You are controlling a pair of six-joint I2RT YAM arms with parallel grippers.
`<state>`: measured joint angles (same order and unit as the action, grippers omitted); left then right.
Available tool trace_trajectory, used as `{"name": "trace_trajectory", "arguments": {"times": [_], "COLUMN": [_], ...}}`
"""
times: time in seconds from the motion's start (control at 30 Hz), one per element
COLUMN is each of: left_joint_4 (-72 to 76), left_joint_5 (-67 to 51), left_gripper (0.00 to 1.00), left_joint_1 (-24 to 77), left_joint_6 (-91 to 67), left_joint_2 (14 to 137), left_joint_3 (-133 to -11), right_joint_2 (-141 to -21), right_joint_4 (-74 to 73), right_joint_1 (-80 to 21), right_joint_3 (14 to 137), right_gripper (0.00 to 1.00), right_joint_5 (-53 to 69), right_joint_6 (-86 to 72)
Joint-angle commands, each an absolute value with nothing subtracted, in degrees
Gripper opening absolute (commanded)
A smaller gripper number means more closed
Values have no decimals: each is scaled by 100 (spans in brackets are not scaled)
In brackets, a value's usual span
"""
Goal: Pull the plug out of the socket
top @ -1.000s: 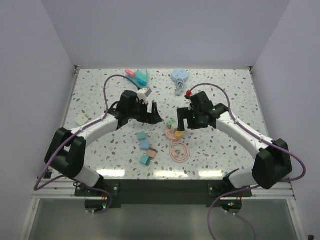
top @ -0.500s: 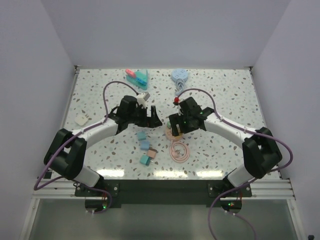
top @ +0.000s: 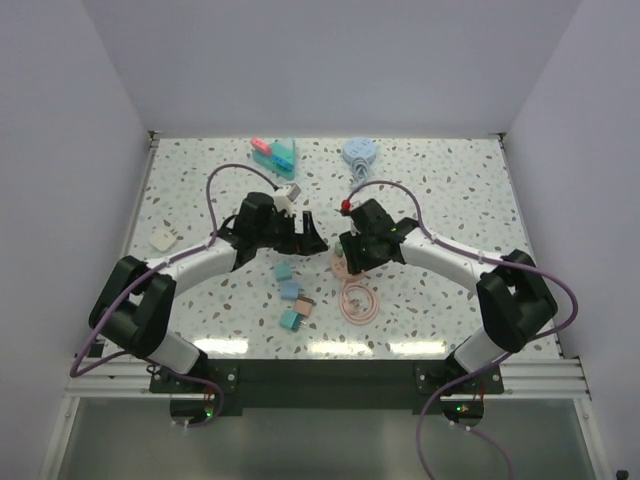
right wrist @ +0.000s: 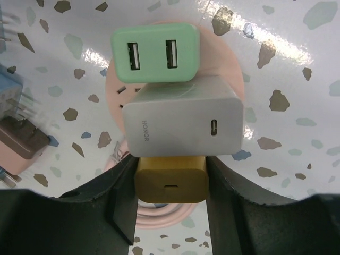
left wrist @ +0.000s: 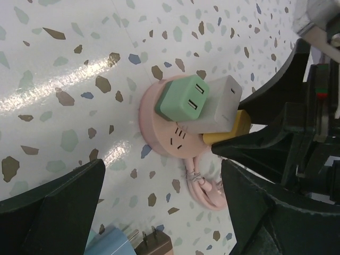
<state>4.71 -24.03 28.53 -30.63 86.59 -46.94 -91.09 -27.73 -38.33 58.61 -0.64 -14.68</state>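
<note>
My left gripper needs to move aside to the left first, as it is blocking the path from the socket to the loose plugs. My right gripper will then put the yellow plug down beside them (top: 307, 269).
A round pink socket (top: 342, 266) lies mid-table with three plugs in it: green (right wrist: 155, 52), grey-white (right wrist: 183, 125) and yellow (right wrist: 171, 183). My right gripper (right wrist: 171, 186) stands over the socket, its fingers (right wrist: 228, 202) pressed against both sides of the yellow plug; it shows in the top view (top: 346, 254) too. My left gripper (top: 312, 238) is open and empty just left of the socket (left wrist: 159, 130), with its fingers (left wrist: 58, 207) spread wide above the table. The green plug (left wrist: 181, 101) and the grey-white plug (left wrist: 218, 106) face it.
The socket's pink cable coil (top: 357, 302) lies toward the near edge. Four loose plugs (top: 291, 291) lie left of the coil. A white adapter (top: 164, 240) lies far left. A blue round socket (top: 358, 152) and pink and teal pieces (top: 273, 152) sit at the back.
My right gripper has moved left and down onto the socket and now grips the yellow plug. My left gripper has edged right toward the socket.
</note>
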Motion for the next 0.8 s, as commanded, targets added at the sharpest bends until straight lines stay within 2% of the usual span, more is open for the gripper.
{"name": "trace_trajectory", "arguments": {"times": [0.0, 0.2, 0.3, 0.37, 0.5, 0.67, 0.77], "left_joint_4": [914, 1318, 1293, 1143, 486, 9, -281], "left_joint_5": [-2654, -2927, -2761, -2289, -1373, -380, -343], "left_gripper": [96, 95, 94, 95, 98, 100, 100], "left_joint_1": [2874, 2883, 2883, 2848, 2637, 2216, 1996], "left_joint_6": [-3129, -3296, -3305, -3226, -3182, -3208, -3208], "left_joint_2": [8797, 9176, 9045, 8739, 8070, 7209, 6996], "left_joint_3": [-4641, -4658, -4667, -4684, -4799, -4808, -4781], "right_joint_2": [-8666, -8727, -8736, -8771, -8920, -9245, -9597], "right_joint_4": [-2952, -3392, -3813, -4242, -4553, -3984, -3683], "right_joint_1": [-3832, -3788, -3788, -3788, -3806, -4033, -4359], "right_joint_3": [6458, 7231, 7592, 7795, 8086, 7700, 7699], "right_gripper": [0, 0, 0, 0, 0, 0, 0], "right_joint_5": [-422, -132, -439, -501, 637, 1282, 1318], "right_joint_6": [-1713, -2065, -2074, -2005, -1732, -1933, -1934]}}
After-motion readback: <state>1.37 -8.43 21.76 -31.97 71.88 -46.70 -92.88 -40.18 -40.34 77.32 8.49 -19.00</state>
